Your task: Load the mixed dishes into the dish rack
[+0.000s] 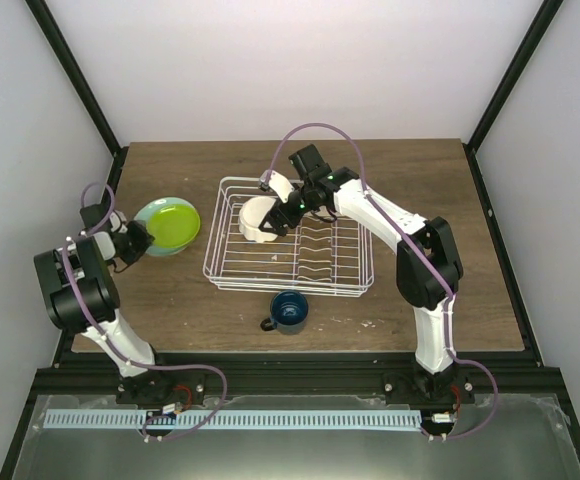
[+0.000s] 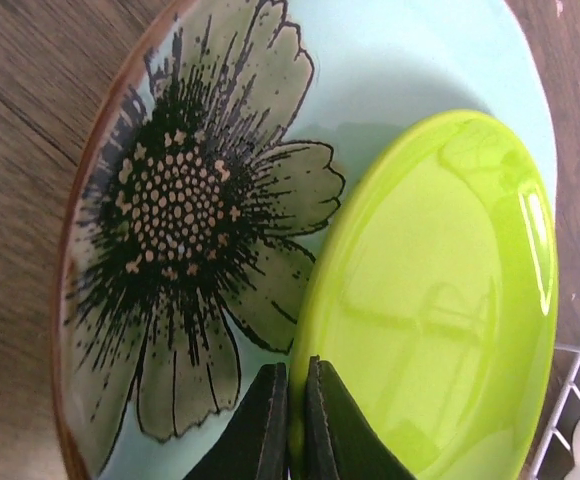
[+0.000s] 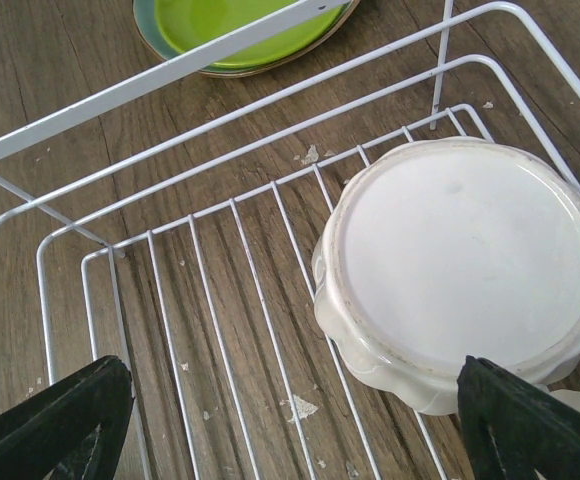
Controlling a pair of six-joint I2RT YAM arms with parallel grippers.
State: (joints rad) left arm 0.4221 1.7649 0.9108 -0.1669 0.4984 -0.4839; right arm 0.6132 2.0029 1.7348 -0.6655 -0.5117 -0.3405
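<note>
The robot's left gripper should lift the lime dish and hold out its free rim (image 1: 198, 221) to the right gripper, because the rack's open slots (image 1: 315, 252) are past the cream bowl.
The white wire dish rack (image 1: 336, 262) stands mid-table. The cream scalloped bowl (image 1: 257, 224) lies upside down in its left end; in the right wrist view the bowl (image 3: 460, 270) rests on the rack's wires (image 3: 170, 75). My right gripper (image 1: 288, 212) hovers over it, open and empty (image 3: 290, 430). The lime-green dish (image 1: 173, 224) lies on the pale mint flowered plate (image 1: 147, 216) left of the rack. My left gripper (image 1: 138, 240) is shut on the lime dish's rim (image 2: 295, 425). The dark blue mug (image 1: 289, 311) stands in front of the rack. A white piece (image 1: 281, 186), part of my right gripper, shows at the rack's back rail.
The rack's corner (image 2: 570, 400) lies just right of the lime dish (image 2: 440, 300) and the mint plate (image 2: 190, 200). Black frame posts rise at the table's back corners. The wooden table (image 1: 420, 180) ends just behind the arm bases.
</note>
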